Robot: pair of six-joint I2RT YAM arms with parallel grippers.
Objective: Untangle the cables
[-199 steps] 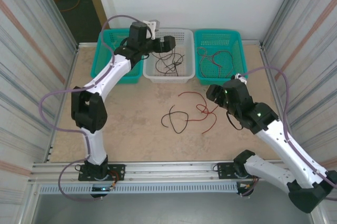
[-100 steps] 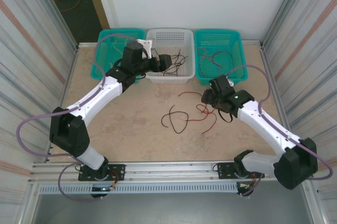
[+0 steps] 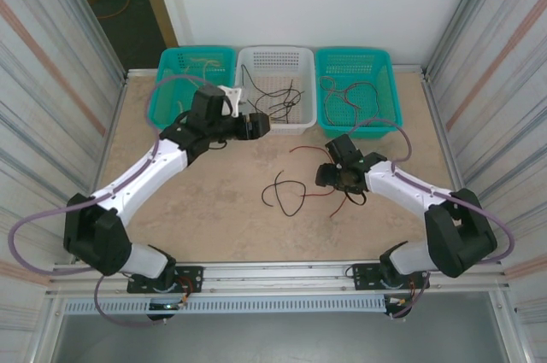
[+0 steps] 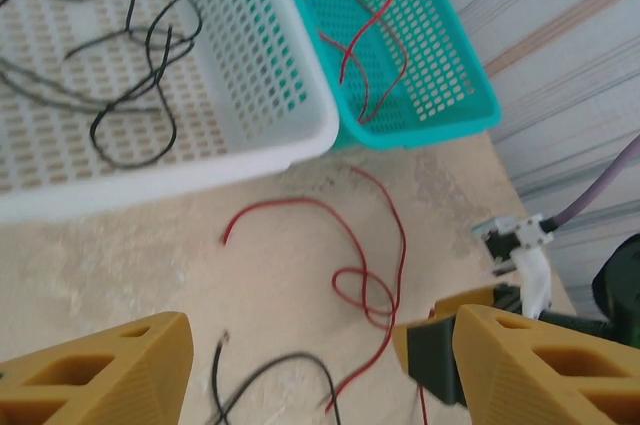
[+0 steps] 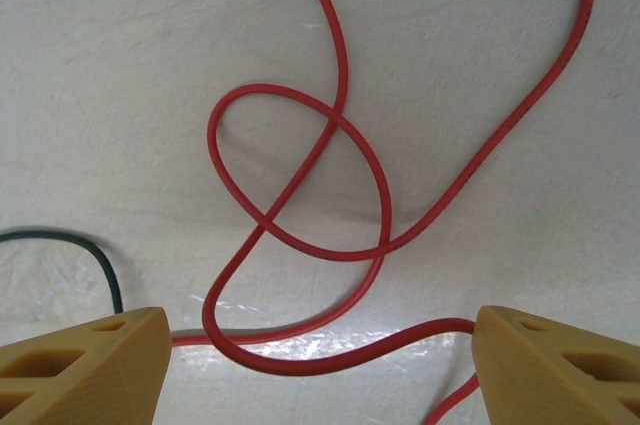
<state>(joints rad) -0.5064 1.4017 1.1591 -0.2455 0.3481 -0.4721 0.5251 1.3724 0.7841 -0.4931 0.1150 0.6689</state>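
One piece of red cable passes through a red loop (image 5: 325, 130) away from the robot's left gripper, so the right gripper needs to grab that piece's near bend (image 5: 310, 368) and lift it clear.
A red cable (image 3: 303, 151) lies on the table in a loose knot, with a black cable (image 3: 282, 182) curled just to its left. My right gripper (image 3: 323, 177) hangs low over the red knot. In the right wrist view the red cable (image 5: 340, 55) crosses itself in a loop, and one strand runs between the fingertips of the open right gripper (image 5: 320, 365). My left gripper (image 3: 261, 124) is above the table just in front of the white basket. It is open with nothing in it (image 4: 320, 365), above the red cable (image 4: 402, 245) and the black cable (image 4: 275, 365).
Three baskets line the back edge. The left teal one (image 3: 171, 81) holds pale cables, the white one (image 3: 303, 60) black cables, the right teal one (image 3: 385, 68) red and dark cables. Corrugated walls close both sides. A black cable end (image 5: 70, 236) lies left of the red loop.
My left gripper has pulled back from over the white basket to the table in front of it. The right arm has swung left and down onto the red knot.
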